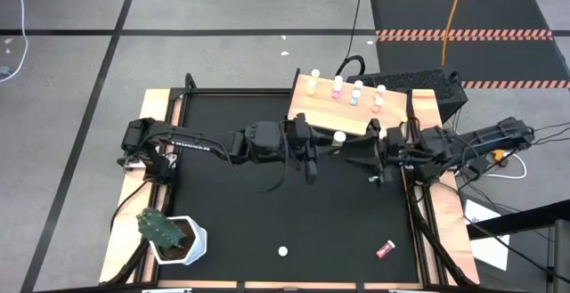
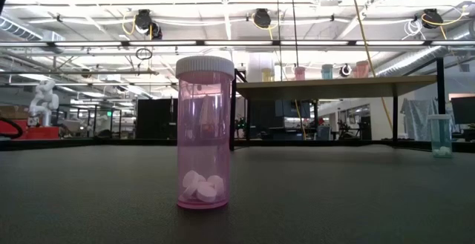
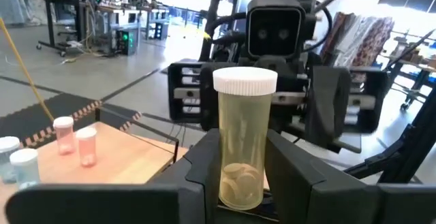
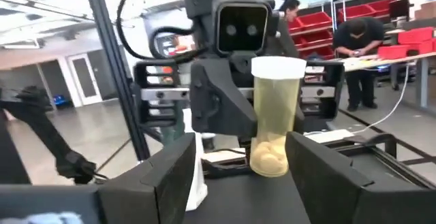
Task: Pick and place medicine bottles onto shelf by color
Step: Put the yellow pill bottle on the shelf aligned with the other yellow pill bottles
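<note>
I should hold the bottle with my right gripper while my left gripper takes it again near the white cap, because my left gripper is pinching the yellow bottle's lower body.
A yellow bottle with a white cap stands upright between my two grippers, just off the shelf's near edge. My left gripper reaches in from the left and is shut on it. My right gripper faces it from the right, open, a short way off. Through its fingers I see the bottle in front of the left gripper. The wooden shelf carries several small bottles in yellow, pink, teal and salmon, standing on their bases. My left gripper pinches the yellow bottle's lower body between its two fingers, one on each side. The fingers come level from the table's left. The bottle stands upright in the hold, its cap well above the fingers, higher than the shelf top.
A pink bottle stands near the table's near edge. A small red bottle lies to its right. A teal bottle stands at the low view's right edge. A cactus in a white pot sits at the near left corner.
</note>
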Robot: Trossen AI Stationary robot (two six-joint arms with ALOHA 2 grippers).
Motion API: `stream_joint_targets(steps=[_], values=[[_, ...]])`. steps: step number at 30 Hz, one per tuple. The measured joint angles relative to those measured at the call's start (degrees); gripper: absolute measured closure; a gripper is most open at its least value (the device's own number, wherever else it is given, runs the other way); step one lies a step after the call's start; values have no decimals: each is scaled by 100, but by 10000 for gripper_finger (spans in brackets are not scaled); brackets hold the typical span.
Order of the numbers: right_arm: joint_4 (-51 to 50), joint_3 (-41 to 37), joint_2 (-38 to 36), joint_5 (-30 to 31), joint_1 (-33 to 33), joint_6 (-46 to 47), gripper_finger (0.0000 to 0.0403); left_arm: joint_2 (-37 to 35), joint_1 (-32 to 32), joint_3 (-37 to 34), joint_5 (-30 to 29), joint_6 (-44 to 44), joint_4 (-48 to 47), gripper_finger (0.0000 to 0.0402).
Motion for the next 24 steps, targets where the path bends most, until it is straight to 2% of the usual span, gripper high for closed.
stream_joint_targets(steps=[13,18,24], values=[[598,-4,692,-30,-408,230,187,1,-19,-4,7,61,126,302],[598,-5,661,-175,-415,275,216,0,-47,-4,17,63,123,302],[571,-4,661,-189,-415,285,276,1,-47,-4,15,15,100,302]])
